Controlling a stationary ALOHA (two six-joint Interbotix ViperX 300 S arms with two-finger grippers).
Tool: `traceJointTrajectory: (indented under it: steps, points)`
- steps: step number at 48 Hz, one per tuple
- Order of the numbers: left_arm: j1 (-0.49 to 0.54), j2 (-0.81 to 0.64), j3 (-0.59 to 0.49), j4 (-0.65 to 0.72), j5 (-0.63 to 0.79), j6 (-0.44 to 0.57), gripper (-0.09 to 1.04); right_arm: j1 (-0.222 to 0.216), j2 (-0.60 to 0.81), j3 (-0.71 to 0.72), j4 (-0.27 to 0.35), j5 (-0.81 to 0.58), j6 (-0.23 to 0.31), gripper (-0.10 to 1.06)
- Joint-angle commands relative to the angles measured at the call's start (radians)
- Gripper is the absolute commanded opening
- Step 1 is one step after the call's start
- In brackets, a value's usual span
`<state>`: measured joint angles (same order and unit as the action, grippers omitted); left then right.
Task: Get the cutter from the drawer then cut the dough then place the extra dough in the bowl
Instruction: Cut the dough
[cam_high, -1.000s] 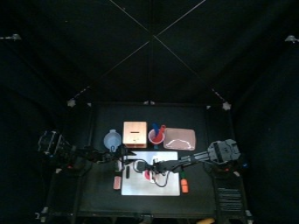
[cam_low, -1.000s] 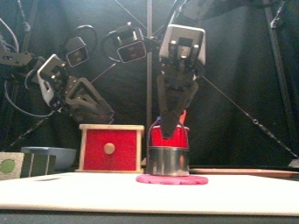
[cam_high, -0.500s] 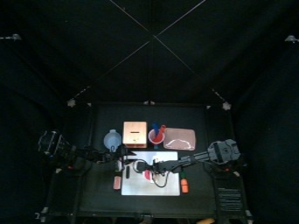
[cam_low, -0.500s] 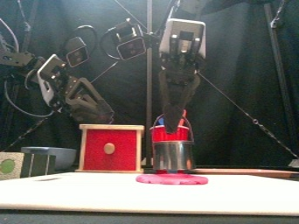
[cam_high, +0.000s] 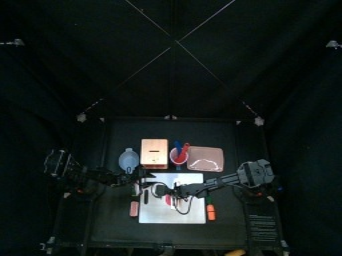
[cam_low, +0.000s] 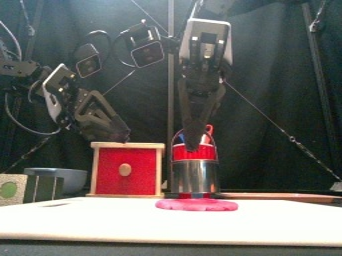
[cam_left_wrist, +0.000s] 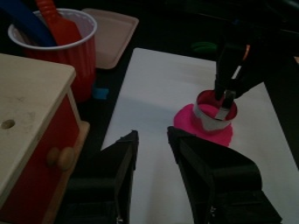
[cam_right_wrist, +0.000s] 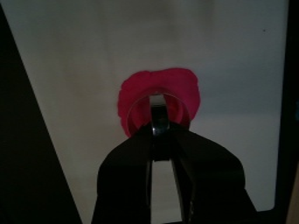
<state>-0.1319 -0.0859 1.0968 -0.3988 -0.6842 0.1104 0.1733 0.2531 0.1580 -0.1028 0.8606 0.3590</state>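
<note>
My left gripper will next move to the handle of the round metal cutter (cam_left_wrist: 215, 106), and the cutter will stay on the flat pink dough (cam_left_wrist: 218, 135), because the dough still has to be cut.
The round metal cutter (cam_low: 197, 179) stands on the pink dough (cam_low: 197, 205) on the white cutting board (cam_low: 80, 220). My right gripper (cam_low: 199, 130) hangs straight above it, shut on the cutter's wire handle (cam_right_wrist: 158, 125). In the right wrist view the dough (cam_right_wrist: 160, 94) lies below the jaws. My left gripper (cam_left_wrist: 149, 149) is open and empty, hovering over the board's left part beside the wooden box (cam_left_wrist: 26, 105). From there I see the cutter (cam_left_wrist: 219, 119) and the right gripper (cam_left_wrist: 233, 74).
The wooden box (cam_high: 152, 152) with its red drawer front (cam_low: 127, 170) stands behind the board. The blue-grey bowl (cam_high: 127, 158) is to its left. The red cup (cam_left_wrist: 52, 48) with knives and the pink tray (cam_high: 207, 158) are to its right.
The right gripper has risen slightly above the cutter, still holding the handle. The cutter is resting on the dough. The left arm has not moved.
</note>
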Motion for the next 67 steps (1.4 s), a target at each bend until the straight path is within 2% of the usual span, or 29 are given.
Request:
traceJointTrajectory:
  steps: [1,29,35,45,54,59,67]
  points:
    - [0.003,0.0,-0.009,-0.008,-0.005,0.0,0.74,0.002,-0.021,-0.018,0.003,-0.011,0.003,0.51]
    - [0.003,0.003,-0.015,-0.011,0.0,0.0,0.74,-0.002,-0.003,0.018,-0.012,-0.021,0.012,0.53]
    - [0.002,0.003,-0.017,-0.011,0.003,0.002,0.74,0.0,-0.012,0.018,-0.02,-0.021,0.012,0.6]
    - [-0.002,0.005,-0.028,-0.009,0.003,0.003,0.74,0.002,-0.032,0.015,-0.04,-0.038,0.012,0.79]
    - [-0.002,0.005,-0.041,-0.005,0.003,0.008,0.74,0.002,-0.063,0.011,-0.057,-0.043,0.012,0.85]
    - [-0.002,0.005,-0.037,-0.005,0.012,0.005,0.74,0.015,-0.089,0.011,-0.089,-0.044,0.006,0.85]
    - [-0.005,0.006,-0.066,-0.009,0.066,-0.002,0.75,0.063,-0.147,0.051,-0.181,-0.051,0.014,0.85]
